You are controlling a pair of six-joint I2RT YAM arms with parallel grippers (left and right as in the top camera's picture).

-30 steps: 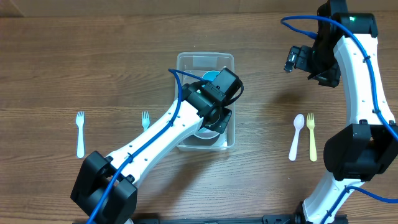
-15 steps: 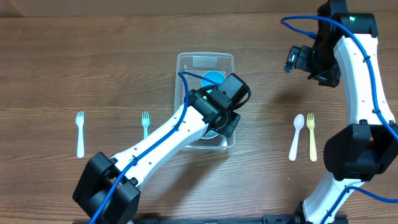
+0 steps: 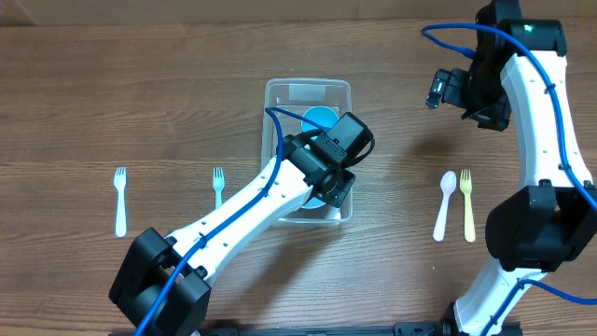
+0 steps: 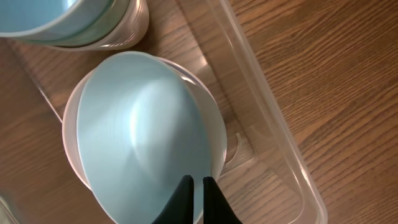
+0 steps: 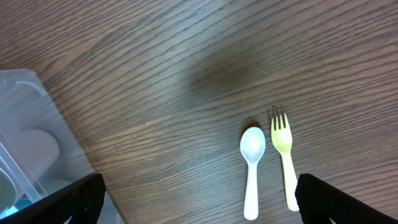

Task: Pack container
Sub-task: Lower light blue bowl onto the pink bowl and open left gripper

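Observation:
My left gripper still holds the pale blue bowl (image 4: 142, 127) tilted over the pink bowl, so it should start to open next while the pale blue bowl is still tilted, and that bowl will come to sit level only after that.
The clear container (image 3: 277, 91) stands mid-table; its wall also shows in the left wrist view (image 4: 273, 124) and the right wrist view (image 5: 25, 118). My left gripper (image 3: 334, 190) is down inside its near end, its jaws (image 4: 198, 190) shut on the rim of a pale blue bowl (image 4: 137, 137). That bowl sits tilted in a pink bowl (image 4: 211, 118). A blue cup (image 3: 320, 118) stacked in green and pink ones sits at the container's far end (image 4: 62, 25). My right gripper (image 3: 446, 88) hangs open and empty, high above the table at the far right.
A white spoon (image 3: 445, 203) and a yellow fork (image 3: 466, 205) lie right of the container; they also show in the right wrist view, spoon (image 5: 252, 168) and fork (image 5: 283, 155). A blue fork (image 3: 217, 185) and a pale fork (image 3: 119, 200) lie to its left.
My left gripper shifted right and toward the container's near end with the pale blue bowl, then settled slightly. The right arm has not moved.

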